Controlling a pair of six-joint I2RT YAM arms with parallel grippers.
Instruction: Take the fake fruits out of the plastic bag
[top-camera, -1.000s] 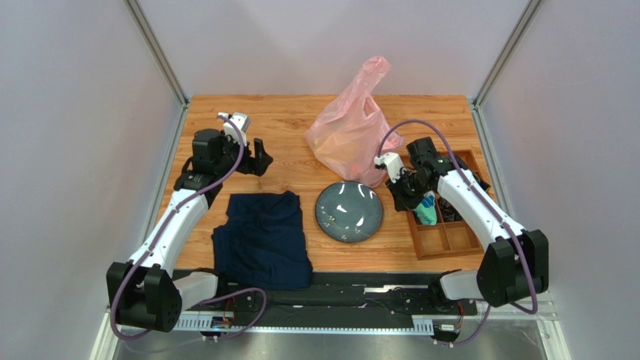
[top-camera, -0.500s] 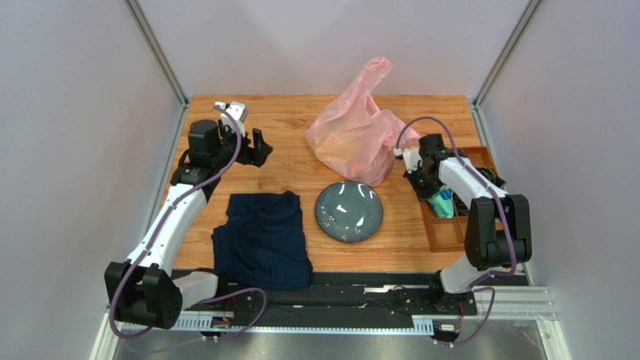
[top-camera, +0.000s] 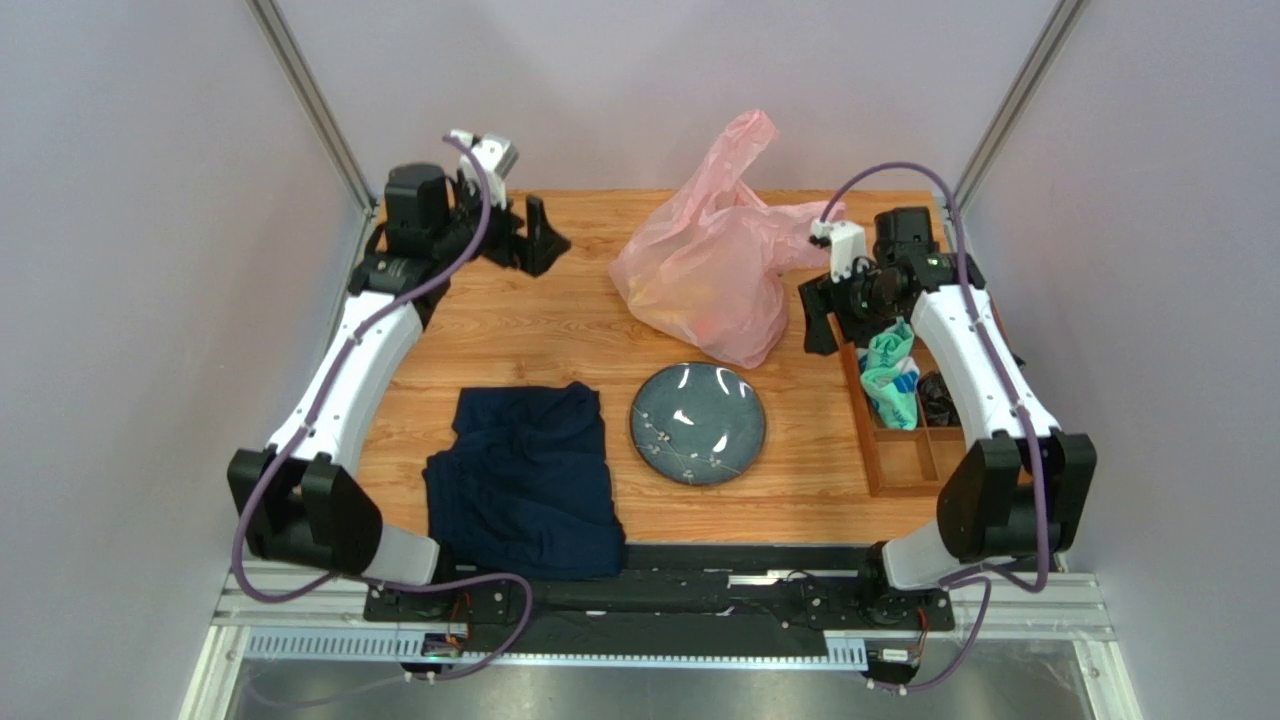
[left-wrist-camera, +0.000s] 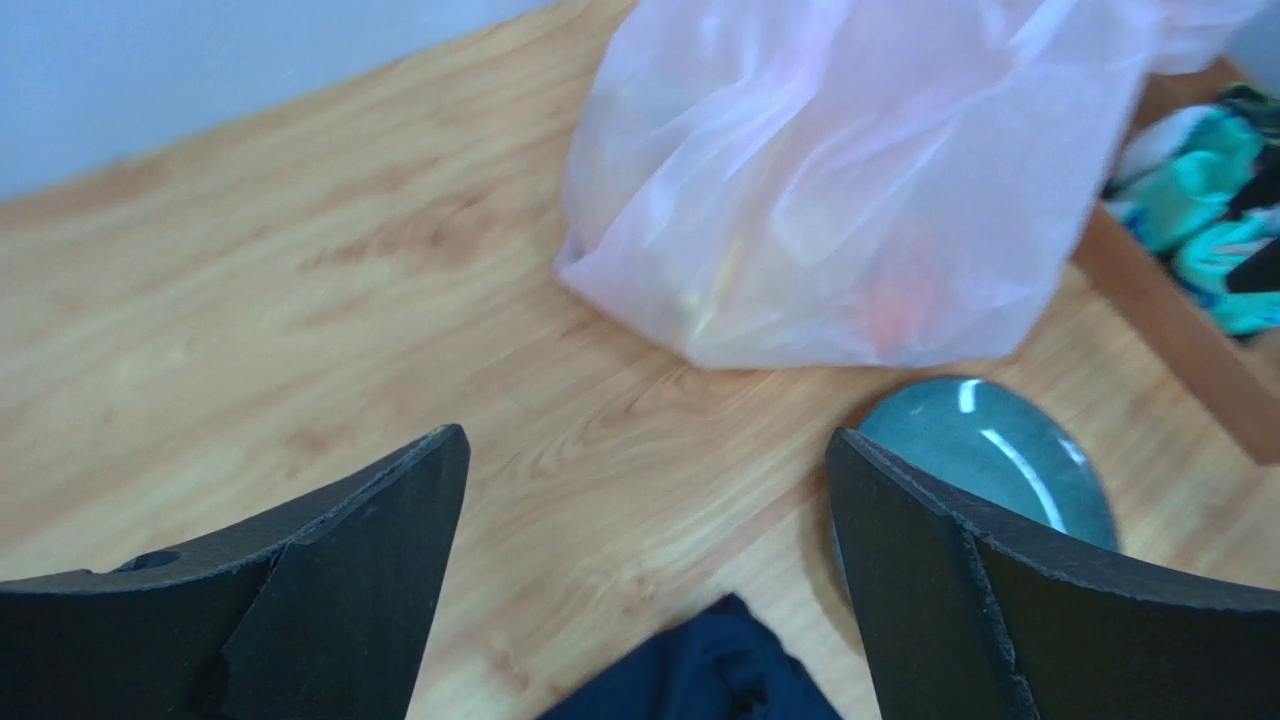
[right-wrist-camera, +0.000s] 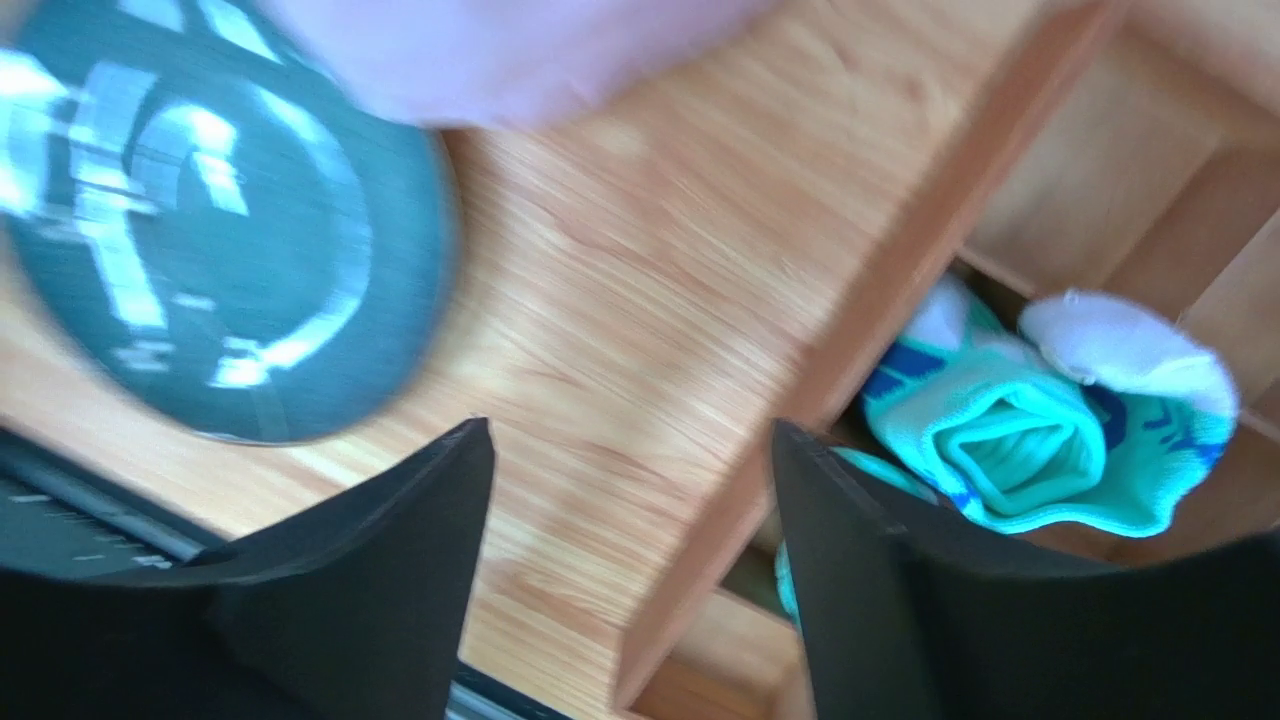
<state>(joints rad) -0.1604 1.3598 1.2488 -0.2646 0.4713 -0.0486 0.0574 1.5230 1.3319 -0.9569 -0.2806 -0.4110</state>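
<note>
My right gripper should take (top-camera: 751, 129) the plastic bag's upright handle (top-camera: 742, 146), which leans away from my left gripper, and bring it across toward my left gripper.
The pink plastic bag (top-camera: 706, 263) stands crumpled at the back middle of the table, one handle sticking up. The fake fruits show only as dim yellow and orange-red patches (left-wrist-camera: 899, 308) through its film. My left gripper (top-camera: 544, 240) hovers to the left of the bag, open and empty; in the left wrist view the left gripper (left-wrist-camera: 646, 440) faces the plastic bag (left-wrist-camera: 857, 165) across bare wood. My right gripper (top-camera: 819, 323) hangs at the bag's right side, open; the right gripper (right-wrist-camera: 631, 431) holds nothing, above the table beside the wooden tray.
A dark grey plate (top-camera: 697, 425) lies in front of the bag. A folded navy cloth (top-camera: 526, 477) lies at the front left. A wooden compartment tray (top-camera: 875, 458) with rolled teal socks (top-camera: 891, 368) runs along the right edge. Grey walls enclose the table.
My right arm swung from beside the plate back to the bag's right side and its jaws opened. My left arm moved toward the back and slightly right, and opened a little wider.
</note>
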